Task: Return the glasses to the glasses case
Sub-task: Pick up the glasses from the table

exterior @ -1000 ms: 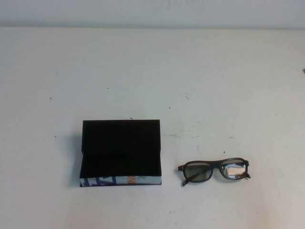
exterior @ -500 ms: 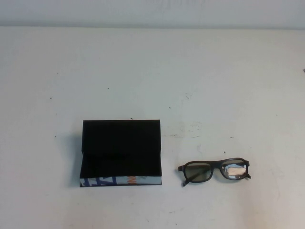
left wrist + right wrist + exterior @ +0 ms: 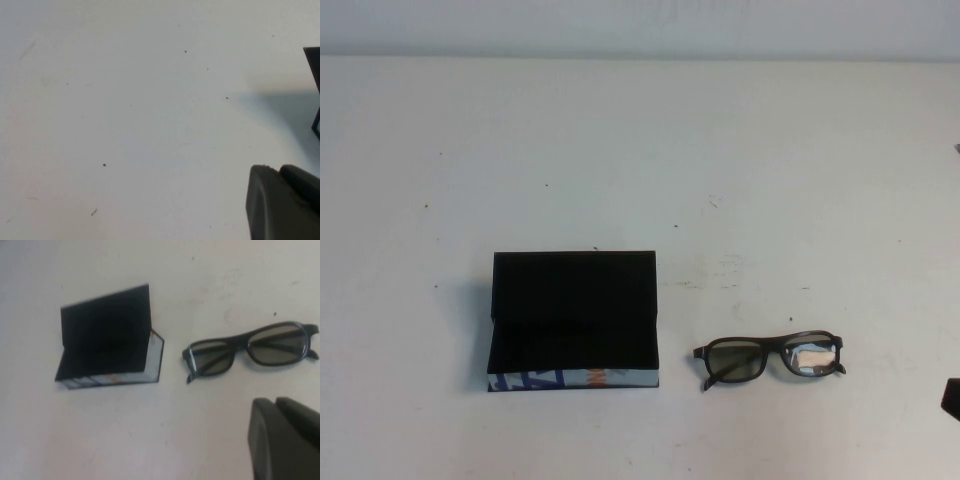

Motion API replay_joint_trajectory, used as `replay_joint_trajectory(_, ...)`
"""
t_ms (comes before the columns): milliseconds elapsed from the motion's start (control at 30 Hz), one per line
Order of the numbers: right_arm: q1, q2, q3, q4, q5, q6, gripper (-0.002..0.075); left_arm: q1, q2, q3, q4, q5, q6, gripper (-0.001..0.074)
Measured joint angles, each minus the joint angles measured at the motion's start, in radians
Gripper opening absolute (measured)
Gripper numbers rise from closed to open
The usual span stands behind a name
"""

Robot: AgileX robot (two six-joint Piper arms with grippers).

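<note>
The folded glasses [image 3: 736,360] lie clear of the open glasses case, so the robot's right gripper should keep heading for the glasses' bridge [image 3: 773,344] until its fingers close around it.
The glasses case [image 3: 575,320] stands open on the white table, left of centre, its black flap lid up and its patterned side facing me. The glasses [image 3: 770,358] lie to its right, folded, lenses facing me. Both show in the right wrist view: the case [image 3: 107,337] and the glasses [image 3: 250,347]. My right gripper [image 3: 272,401] is shut and empty, hovering on the near side of the glasses; a dark bit of it [image 3: 952,398] shows at the high view's right edge. My left gripper [image 3: 277,169] is shut and empty over bare table, left of the case's edge [image 3: 313,60].
The white table [image 3: 640,150] has small dark specks and faint scuffs. A pale wall runs along its far edge [image 3: 640,55].
A dark part of my right gripper has come into the high view at the right edge. The case and the glasses have not moved.
</note>
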Motion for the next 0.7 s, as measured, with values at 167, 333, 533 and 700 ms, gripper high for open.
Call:
replay_joint_trajectory(167,0.0,0.224,-0.125,-0.027,0.098,-0.127,-0.0013,0.0,0.0,0.0,0.0,0.0,0.0,0.0)
replay_joint_trajectory(333,0.032,0.428,-0.239,-0.123,0.104,-0.202,-0.0013,0.0,0.0,0.0,0.0,0.0,0.0,0.0)
replay_joint_trajectory(533,0.262,0.641,-0.402,-0.283,0.104,-0.323,-0.0013,0.0,0.0,0.0,0.0,0.0,0.0,0.0)
replay_joint_trajectory(700,0.428,0.824,-0.559,-0.403,0.11,-0.448,-0.0012,0.0,0.0,0.0,0.0,0.0,0.0,0.0)
